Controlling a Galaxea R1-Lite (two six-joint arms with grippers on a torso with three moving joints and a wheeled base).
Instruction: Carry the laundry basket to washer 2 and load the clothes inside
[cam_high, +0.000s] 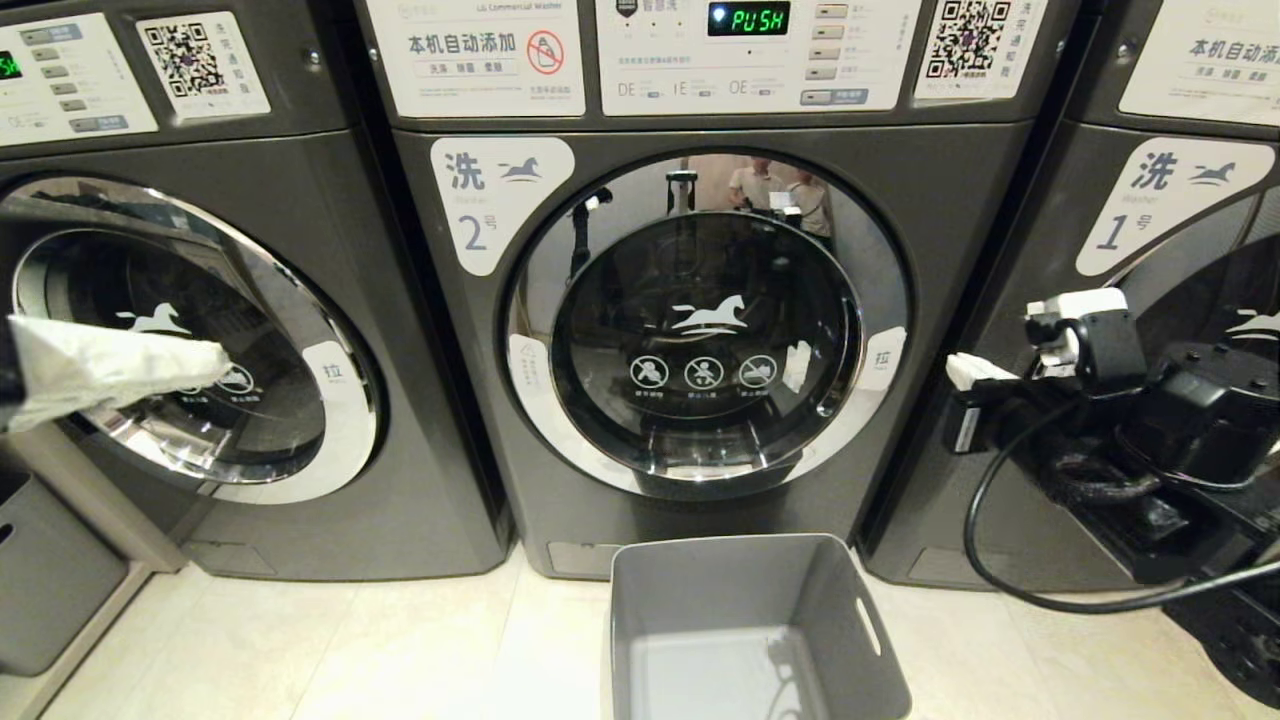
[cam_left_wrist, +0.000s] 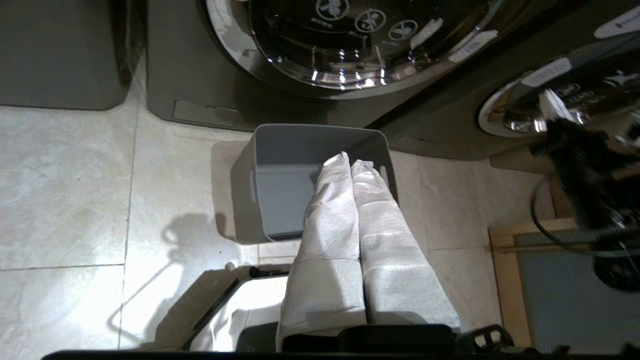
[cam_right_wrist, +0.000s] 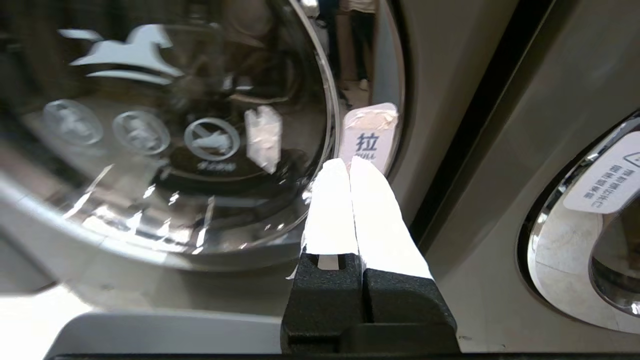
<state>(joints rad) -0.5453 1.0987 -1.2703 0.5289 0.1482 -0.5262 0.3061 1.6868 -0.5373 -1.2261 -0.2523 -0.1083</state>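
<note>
My right gripper is away from Washer 2's glass door, which sticks out slightly at its pull label (cam_high: 884, 362). The gripper should go back and push the door's rim (cam_high: 887, 317) above the label to close the door.
Washer 2 (cam_high: 490, 200) stands straight ahead with its round glass door (cam_high: 705, 330) closed. On the floor tiles in front of it sits the grey laundry basket (cam_high: 850, 600); the part of its inside that shows is bare. The clothes are out of view. My right gripper (cam_high: 965, 372) is shut with nothing in it. Its white-wrapped tips (cam_right_wrist: 350, 162) hover just short of the pull label (cam_right_wrist: 371, 135) on the door's right rim. My left gripper (cam_high: 212, 360) is also shut and holds nothing, out to the left; in its wrist view it (cam_left_wrist: 351, 161) hangs above the basket (cam_left_wrist: 280, 145).
A like machine (cam_high: 300, 250) stands on the left and washer 1 (cam_high: 1165, 195) on the right. A grey bin (cam_high: 50, 570) in a wooden frame is at the far left. A black cable (cam_high: 985, 545) loops below my right arm.
</note>
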